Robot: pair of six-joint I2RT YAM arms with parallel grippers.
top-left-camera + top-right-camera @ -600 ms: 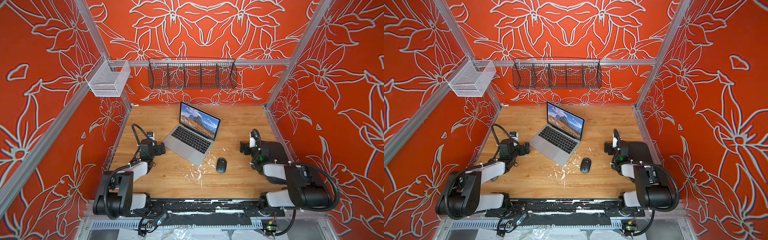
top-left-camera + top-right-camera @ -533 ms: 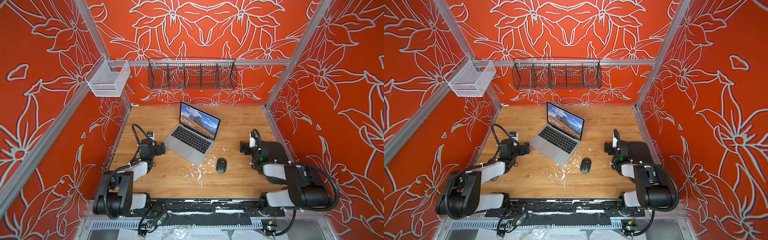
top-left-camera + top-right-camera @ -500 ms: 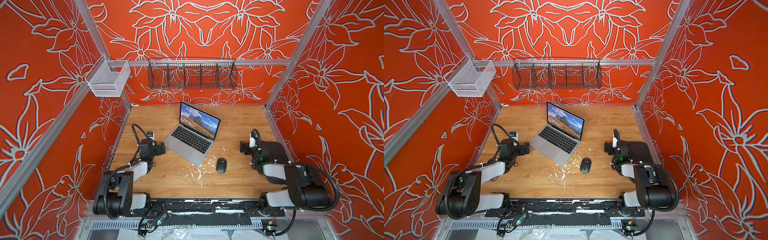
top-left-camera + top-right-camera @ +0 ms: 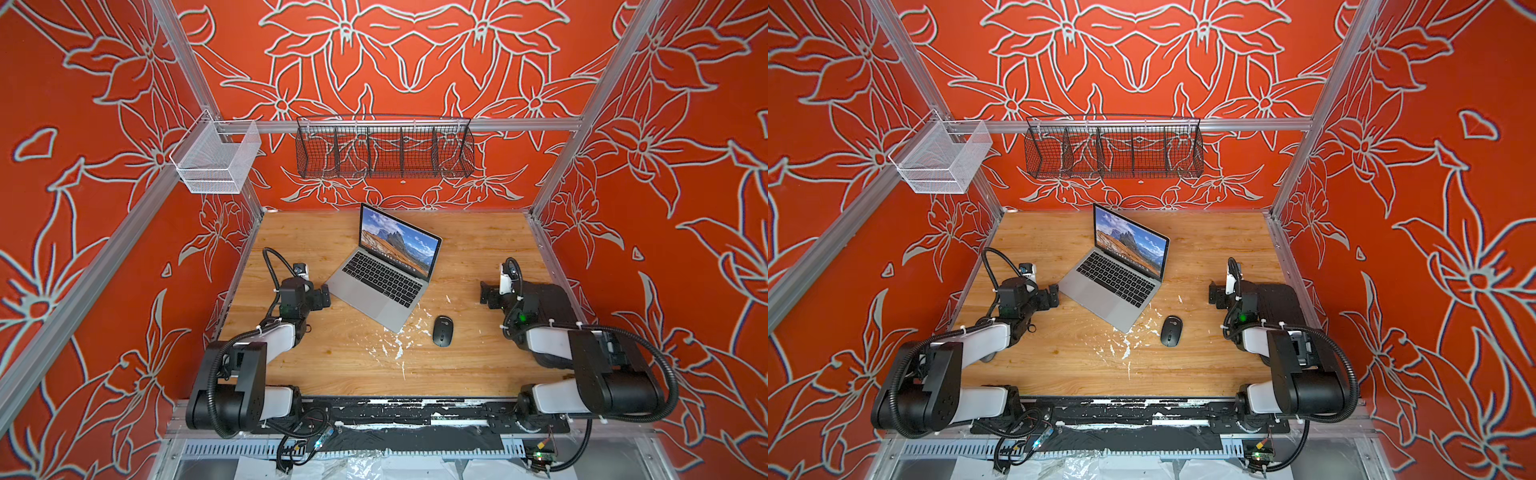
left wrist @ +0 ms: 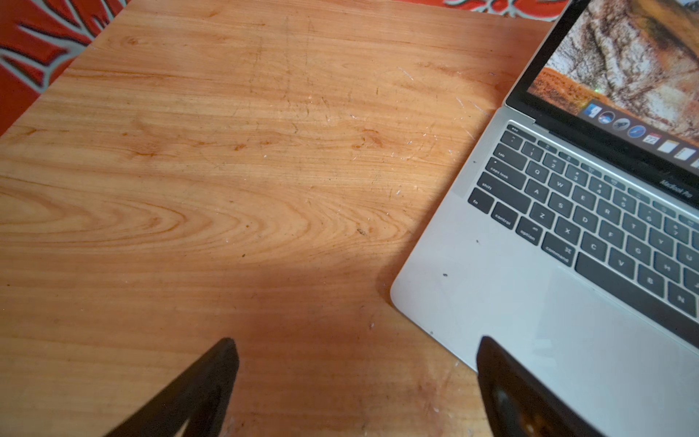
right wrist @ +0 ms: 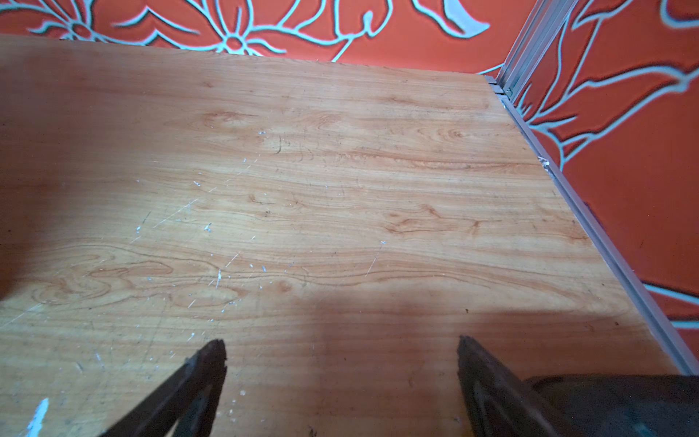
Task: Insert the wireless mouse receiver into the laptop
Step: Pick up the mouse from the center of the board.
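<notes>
The mouse is bottom side down (image 4: 442, 330) and the receiver is out of sight, so my right gripper should pick up the mouse (image 4: 1171, 330) and hand it to my left gripper.
The laptop (image 4: 382, 286) (image 4: 1113, 286) stands open at the table's middle, turned at an angle, with a mountain picture on its screen. In the left wrist view its front left corner (image 5: 529, 302) lies close beside one fingertip. My left gripper (image 4: 324, 297) (image 4: 1053, 296) (image 5: 355, 348) is open, low over bare wood just left of the laptop. My right gripper (image 4: 486, 295) (image 4: 1213, 295) (image 6: 342, 346) is open near the right wall, with only wood between its fingers. The wireless mouse receiver shows in no view.
A black oval mouse (image 4: 442, 331) (image 4: 1171, 331) lies right of the laptop's front corner, among white flecks (image 4: 397, 347). A black wire basket (image 4: 384, 151) and a white mesh basket (image 4: 216, 162) hang on the rails. An aluminium rail (image 6: 590, 223) borders the table's right edge.
</notes>
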